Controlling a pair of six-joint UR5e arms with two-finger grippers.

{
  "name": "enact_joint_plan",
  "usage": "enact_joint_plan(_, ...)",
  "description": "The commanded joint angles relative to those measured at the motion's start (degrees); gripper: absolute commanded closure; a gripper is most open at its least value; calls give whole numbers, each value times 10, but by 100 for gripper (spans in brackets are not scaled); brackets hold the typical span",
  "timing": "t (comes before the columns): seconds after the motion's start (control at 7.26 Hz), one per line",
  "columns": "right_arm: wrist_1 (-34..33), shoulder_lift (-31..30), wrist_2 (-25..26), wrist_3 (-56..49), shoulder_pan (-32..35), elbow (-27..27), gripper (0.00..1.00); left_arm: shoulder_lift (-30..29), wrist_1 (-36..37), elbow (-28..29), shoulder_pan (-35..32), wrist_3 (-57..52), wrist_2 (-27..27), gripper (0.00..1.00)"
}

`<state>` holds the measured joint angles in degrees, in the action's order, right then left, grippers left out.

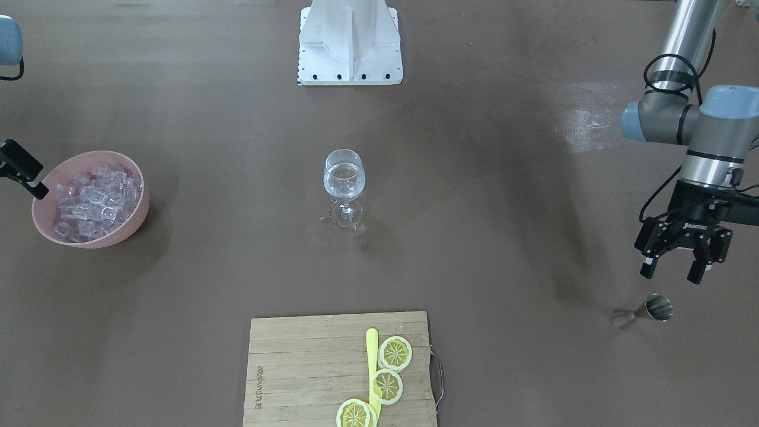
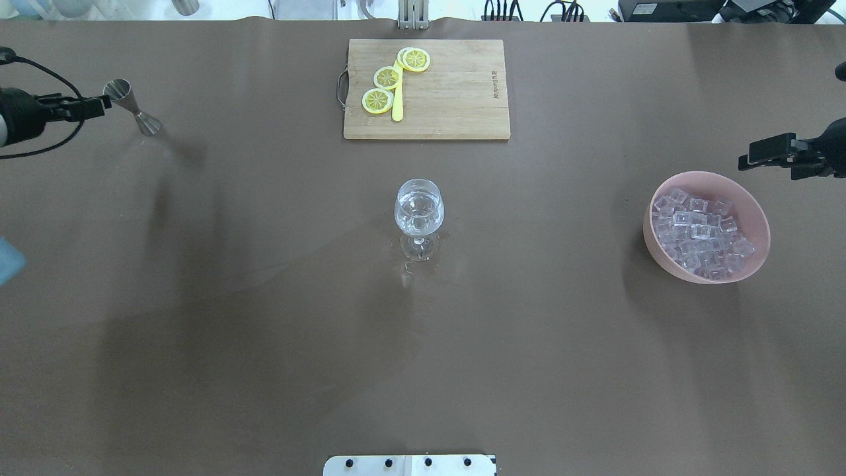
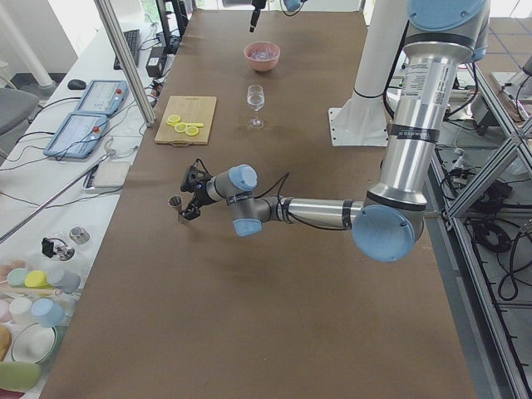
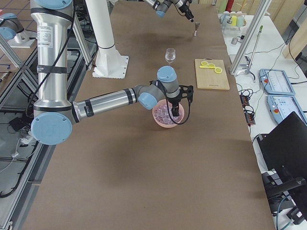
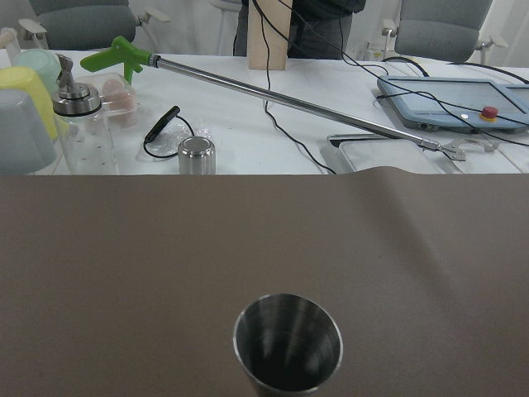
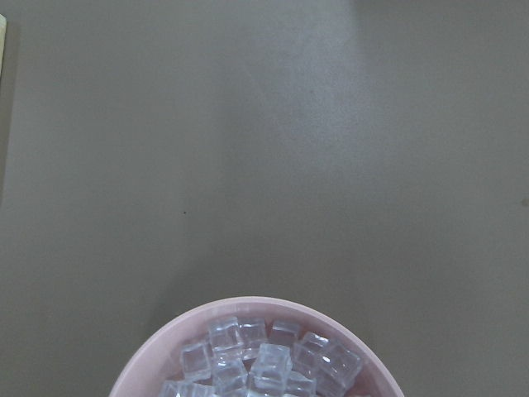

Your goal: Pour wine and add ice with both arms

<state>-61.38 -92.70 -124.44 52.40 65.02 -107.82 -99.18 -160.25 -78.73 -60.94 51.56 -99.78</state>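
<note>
My gripper will get an ice cube (image 1: 95, 194) free by itself when I lift it, because the heap shows gaps and odd angles (image 1: 107, 207) between cubes.
A stemmed wine glass (image 1: 344, 178) stands mid-table with clear, water-like wine in its bowl; it also shows in the overhead view (image 2: 419, 211). A heap of clear ice cubes (image 1: 95, 198) fills a pink bowl (image 1: 129, 228), also in the overhead view (image 2: 700, 231). My left gripper (image 1: 671, 273) is open and empty, just above and beside a steel jigger (image 1: 649, 311) on the table. The left wrist view looks into the jigger (image 5: 288, 343). My right gripper (image 2: 767, 164) hovers at the bowl's outer far side, its fingers apart and empty. The right wrist view shows the ice (image 6: 264, 364) at the bottom.
A wooden cutting board (image 1: 308, 367) with three lemon slices (image 1: 394, 353) and a yellow knife (image 1: 372, 350) lies at the far edge from the robot. A wet patch lies around the glass foot (image 2: 413, 264). The white pedestal base (image 1: 350, 47) is behind the glass.
</note>
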Motion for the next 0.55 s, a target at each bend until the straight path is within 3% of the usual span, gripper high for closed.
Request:
enact_joint_plan(0.0, -25, 0, 3, 0, -31, 9, 0, -15, 107, -40, -94, -61, -151, 1)
enact_joint_plan(0.28, -47, 2, -4, 2, -58, 9, 1, -33, 150, -51, -103, -73, -176, 1)
enact_joint_plan(0.41, -56, 8, -3, 35, -87, 8, 1, -51, 190, -55, -121, -73, -230, 1)
